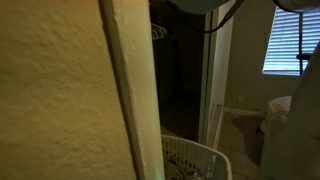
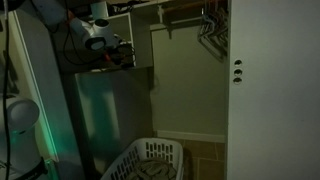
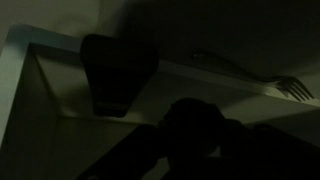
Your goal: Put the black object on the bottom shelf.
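Note:
The black object in my fingers (image 3: 190, 122) has free space on the white shelf (image 3: 172, 92). My gripper should keep putting it down until it rests, and then let go.
In the wrist view a black object (image 3: 115, 70) hangs over the front edge of a white shelf (image 3: 220, 78). My gripper (image 3: 195, 135) is only a dark silhouette just below and to the right of it, and its jaws cannot be made out. In an exterior view the arm (image 2: 95, 35) reaches from the left to the closet's upper shelf (image 2: 140, 10), and the gripper (image 2: 122, 55) is at that shelf's left end. No lower shelf shows clearly in the dim closet.
A white laundry basket (image 2: 150, 162) stands on the closet floor, and it also shows in an exterior view (image 1: 195, 160). Hangers (image 2: 210, 35) hang at the upper right. A white door (image 2: 270, 90) stands to the right. A door frame (image 1: 125, 90) blocks much of one view.

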`<action>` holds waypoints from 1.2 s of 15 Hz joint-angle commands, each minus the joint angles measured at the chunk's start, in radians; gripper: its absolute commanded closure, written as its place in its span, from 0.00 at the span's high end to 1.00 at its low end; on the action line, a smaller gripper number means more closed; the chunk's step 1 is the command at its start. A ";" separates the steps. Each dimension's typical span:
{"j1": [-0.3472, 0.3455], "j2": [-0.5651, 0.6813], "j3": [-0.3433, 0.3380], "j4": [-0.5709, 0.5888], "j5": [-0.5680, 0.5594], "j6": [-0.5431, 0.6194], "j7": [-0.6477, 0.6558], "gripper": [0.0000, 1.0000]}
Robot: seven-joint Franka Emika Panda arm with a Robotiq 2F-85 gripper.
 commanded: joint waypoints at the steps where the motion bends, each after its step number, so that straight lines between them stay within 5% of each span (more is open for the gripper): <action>1: 0.001 0.064 0.005 0.054 -0.009 0.048 0.008 0.08; 8: 0.007 0.103 0.006 0.082 -0.009 0.052 0.012 0.08; 10: 0.007 0.103 0.005 0.084 -0.008 0.047 0.011 0.58; 12: 0.005 0.097 0.004 0.079 -0.033 0.041 0.019 0.60; 18: 0.004 0.082 0.002 0.077 -0.026 0.027 0.018 0.99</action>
